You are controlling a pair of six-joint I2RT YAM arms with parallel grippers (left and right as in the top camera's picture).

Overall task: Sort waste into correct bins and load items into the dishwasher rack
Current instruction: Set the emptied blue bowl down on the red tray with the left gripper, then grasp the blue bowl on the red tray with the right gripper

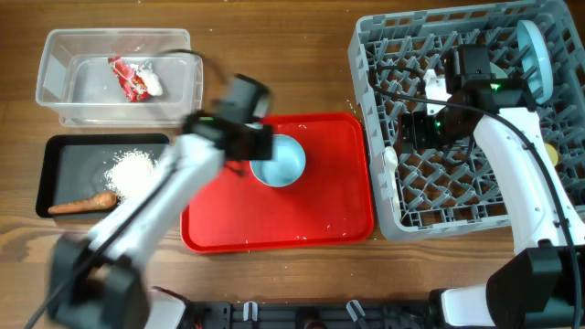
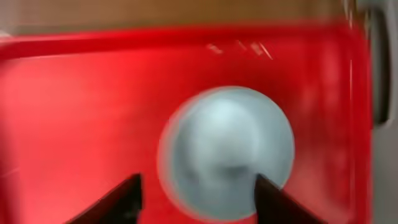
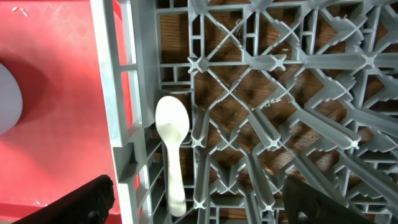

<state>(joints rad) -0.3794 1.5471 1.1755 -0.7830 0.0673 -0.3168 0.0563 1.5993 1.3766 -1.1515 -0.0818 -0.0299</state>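
Observation:
The bowl [image 1: 281,163] has my left gripper hovering at it, away from the rack. My left gripper should move back, and my right gripper should carry the bowl into the rack [image 1: 409,85].
A whitish-blue bowl [image 1: 279,161] stands upright on the red tray [image 1: 320,215]. My left gripper [image 1: 258,142] hovers at its left rim, open and empty. The left wrist view is blurred; there the bowl [image 2: 227,152] lies between and ahead of the open fingers [image 2: 198,202]. My right gripper [image 1: 413,130] is open and empty over the left part of the grey dishwasher rack [image 1: 457,219]. The white spoon [image 1: 391,164] lies in the rack by its left wall, below the right fingers [image 3: 199,202] in the right wrist view [image 3: 172,149]. The light-blue plate [image 1: 533,55] stands on edge in the rack.
The clear tub [image 1: 55,91] at back left holds the red wrapper [image 1: 132,78]. The black tray [image 1: 55,155] holds the rice heap [image 1: 132,169] and the carrot piece [image 1: 82,205]. A yellowish item [image 1: 551,153] sits at the rack's right side.

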